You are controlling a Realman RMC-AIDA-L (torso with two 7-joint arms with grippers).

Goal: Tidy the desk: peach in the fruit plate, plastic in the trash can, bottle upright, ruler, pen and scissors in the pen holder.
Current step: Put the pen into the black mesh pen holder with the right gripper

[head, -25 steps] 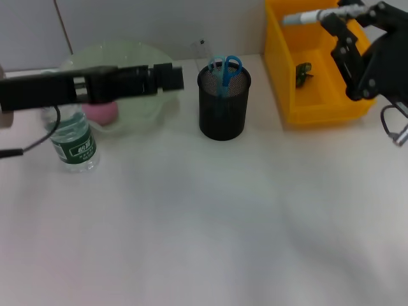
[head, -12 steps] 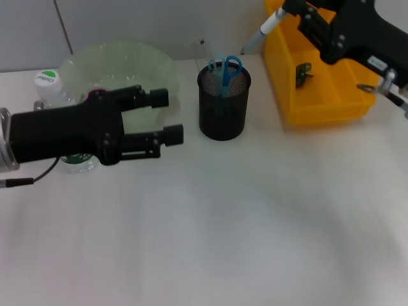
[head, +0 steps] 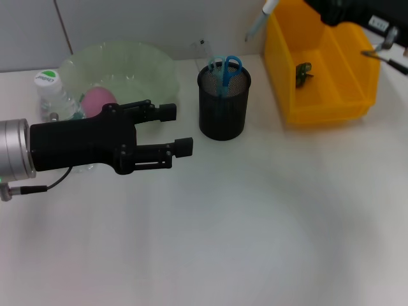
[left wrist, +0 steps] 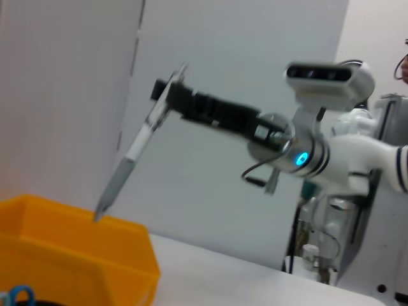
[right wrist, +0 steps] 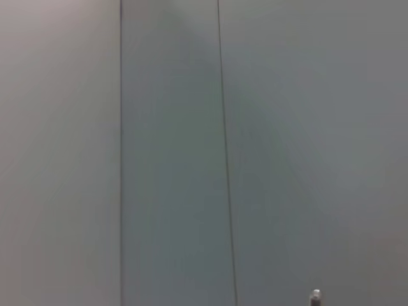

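The pen's free tip (head: 250, 37) points down. I should go on moving the pen with my right gripper to the pen holder's opening (head: 238, 80) until the pen's tip is inside before I let go.
My left gripper (head: 176, 129) hovers open and empty over the table, just in front of the green fruit plate (head: 153, 67) and left of the pen holder. A pink peach (head: 97, 100) lies in the plate. Beside the plate the bottle (head: 50, 92) stands upright. The black mesh pen holder (head: 223, 108) holds blue scissors (head: 225, 67) and a clear ruler (head: 200, 49). My right gripper (left wrist: 167, 89) is shut on the pen (left wrist: 127, 162), held high and tilted tip-down; the pen (head: 257, 23) hangs behind the holder, near the yellow trash can's left corner.
The yellow trash can (head: 322, 105) stands at the back right with a crumpled green plastic piece (head: 303, 72) inside. My right arm (head: 347, 9) reaches over it at the picture's top edge. A pale wall rises close behind the desk.
My left gripper moved down, baring the peach. The right arm rose and swung, tipping the pen from level to tip-down near the can's left corner.
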